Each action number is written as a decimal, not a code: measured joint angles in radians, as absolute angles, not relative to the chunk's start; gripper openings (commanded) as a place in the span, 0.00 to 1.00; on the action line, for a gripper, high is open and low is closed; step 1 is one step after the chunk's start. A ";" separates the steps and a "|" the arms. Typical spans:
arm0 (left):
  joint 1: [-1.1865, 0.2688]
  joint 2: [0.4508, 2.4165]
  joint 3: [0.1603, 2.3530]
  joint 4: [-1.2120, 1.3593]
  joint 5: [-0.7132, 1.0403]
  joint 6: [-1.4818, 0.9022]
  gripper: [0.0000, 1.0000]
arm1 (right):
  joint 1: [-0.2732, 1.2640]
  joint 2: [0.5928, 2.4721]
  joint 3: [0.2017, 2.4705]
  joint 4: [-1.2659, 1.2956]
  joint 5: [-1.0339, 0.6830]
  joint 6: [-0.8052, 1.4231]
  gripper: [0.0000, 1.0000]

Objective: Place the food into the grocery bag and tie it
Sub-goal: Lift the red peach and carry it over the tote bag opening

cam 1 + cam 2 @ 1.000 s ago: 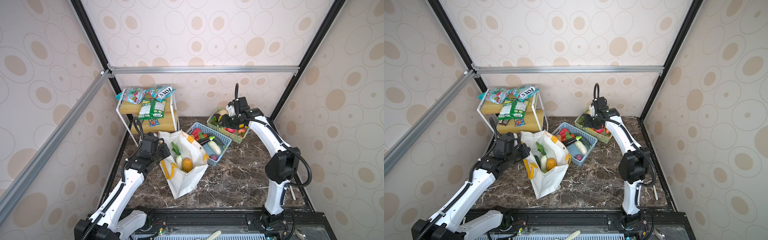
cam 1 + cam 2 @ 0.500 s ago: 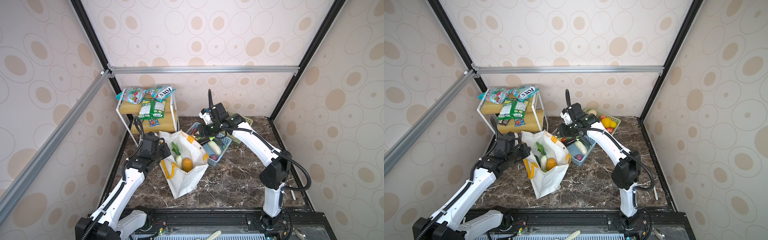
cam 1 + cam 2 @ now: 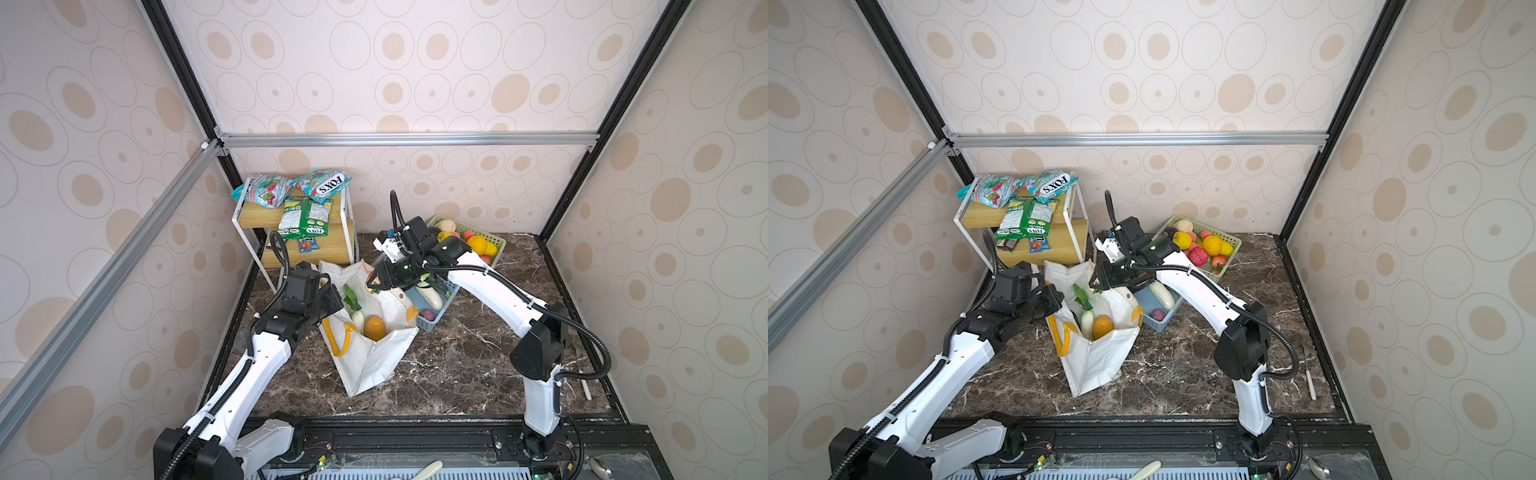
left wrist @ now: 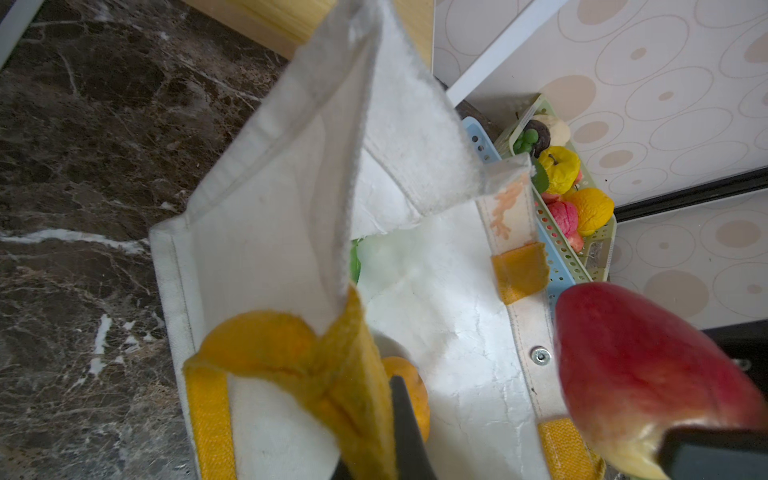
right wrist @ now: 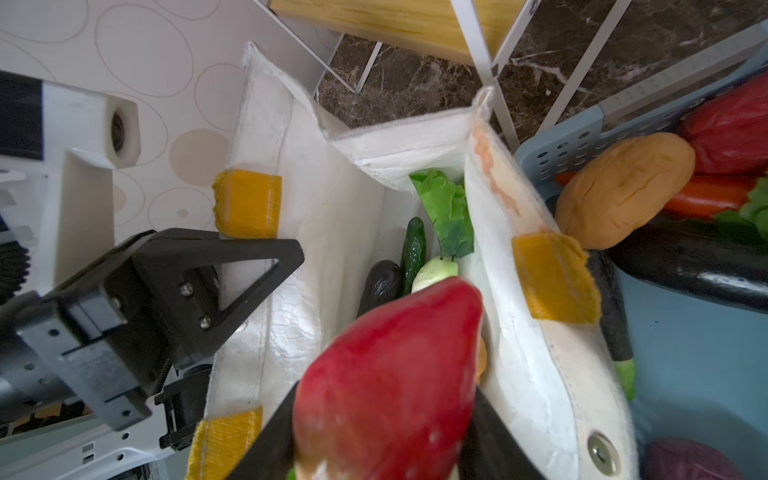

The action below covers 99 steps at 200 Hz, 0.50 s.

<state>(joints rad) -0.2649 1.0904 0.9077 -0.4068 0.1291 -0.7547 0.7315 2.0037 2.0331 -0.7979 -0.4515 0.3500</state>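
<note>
The red fruit is over the grocery bag's opening (image 3: 374, 305), so my right gripper should go on down inside before it lets go of it just above the white radish (image 3: 357, 318).
The white grocery bag (image 3: 374, 361) (image 3: 1096, 365) stands open in the middle of the marble floor. My left gripper (image 3: 332, 299) (image 4: 374, 415) is shut on its near yellow handle (image 4: 332, 374) and holds that rim up. My right gripper (image 3: 376, 282) (image 5: 384, 395) hangs over the bag's mouth, shut on a red fruit (image 5: 390, 365) (image 4: 640, 365). Inside the bag lie an orange fruit (image 3: 374, 327), a white radish with green leaves (image 5: 440, 216), a cucumber (image 5: 413, 245) and a dark avocado (image 5: 380, 284).
A blue basket (image 3: 432, 326) with more toy vegetables touches the bag's right side. Behind it, by the back wall, sits a green basket (image 3: 496, 245) of fruits. At the back left a wooden shelf rack (image 3: 332, 249) holds snack packets (image 3: 305, 216).
My right arm has swung left from the green basket to above the bag's mouth, carrying the red fruit. The left arm and the bag have stayed put.
</note>
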 measured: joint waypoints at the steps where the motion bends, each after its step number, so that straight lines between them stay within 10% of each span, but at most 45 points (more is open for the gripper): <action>1: -0.265 1.090 0.908 -0.407 0.130 -0.755 0.00 | 0.732 2.005 2.033 -0.798 -0.452 0.350 0.46; 99: -0.265 1.096 0.913 -0.407 0.133 -0.747 0.00 | 0.789 2.047 1.998 -0.785 -0.457 0.304 0.46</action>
